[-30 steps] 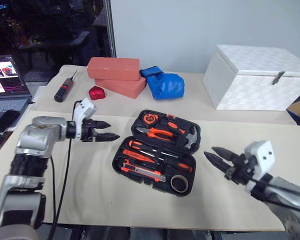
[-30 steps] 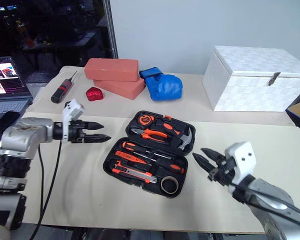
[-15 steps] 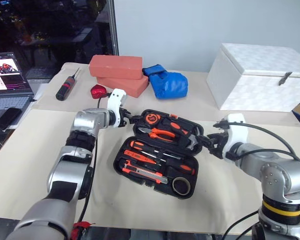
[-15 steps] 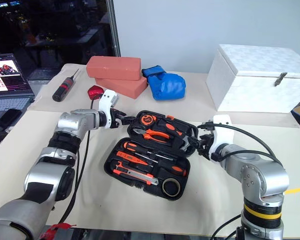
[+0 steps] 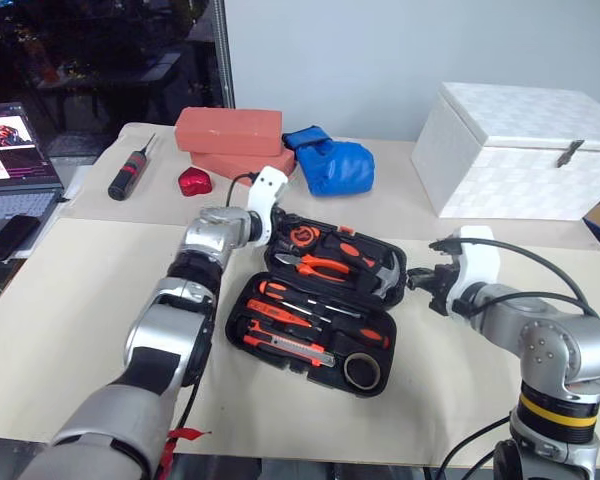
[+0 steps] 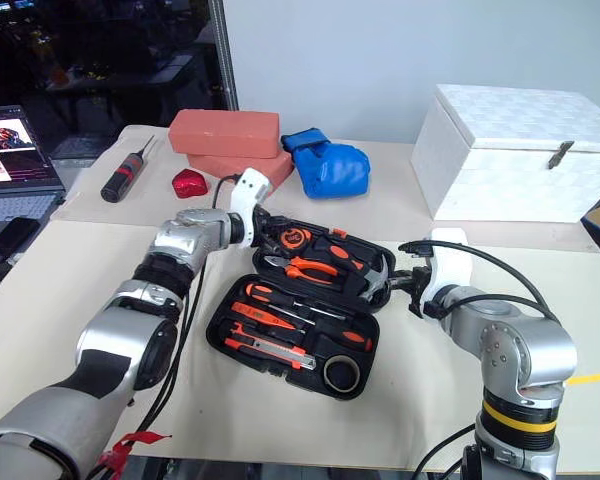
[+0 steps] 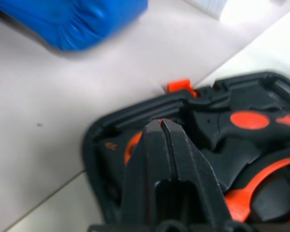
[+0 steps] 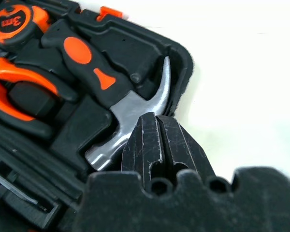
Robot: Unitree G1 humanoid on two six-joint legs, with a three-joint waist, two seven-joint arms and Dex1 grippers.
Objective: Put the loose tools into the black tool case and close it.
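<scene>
My left gripper's fingers are over the tape measure (image 5: 303, 236), so next my left gripper moves back to the far half's side edge (image 5: 267, 258) before it closes the case.
The black tool case (image 5: 233, 322) lies open in the middle of the table, its orange latch (image 7: 179, 86) at the far edge. In its near half lie slim orange-and-black screwdrivers (image 5: 302, 306), the utility knife (image 5: 290, 346) and the tape roll (image 5: 361, 371). The far half holds a tape measure, pliers and a hammer (image 8: 135, 108). My left gripper (image 5: 283, 221) is shut, with its tips over the far-left corner of the far half. My right gripper (image 5: 416, 283) is shut too, at that half's right edge beside the hammer head. Neither holds anything.
A black-and-red screwdriver (image 5: 128, 178) lies at the far left. Two red bricks (image 5: 230, 132), a small red object (image 5: 193, 182) and a blue glove (image 5: 332, 165) sit behind the case. A large white box (image 5: 520, 150) stands far right. A laptop (image 5: 10, 150) and a phone (image 5: 5, 237) are at the left.
Both grippers have shut. The left one moved right to the case's far-left corner. The right one came forward to the case's right edge, then stayed there.
</scene>
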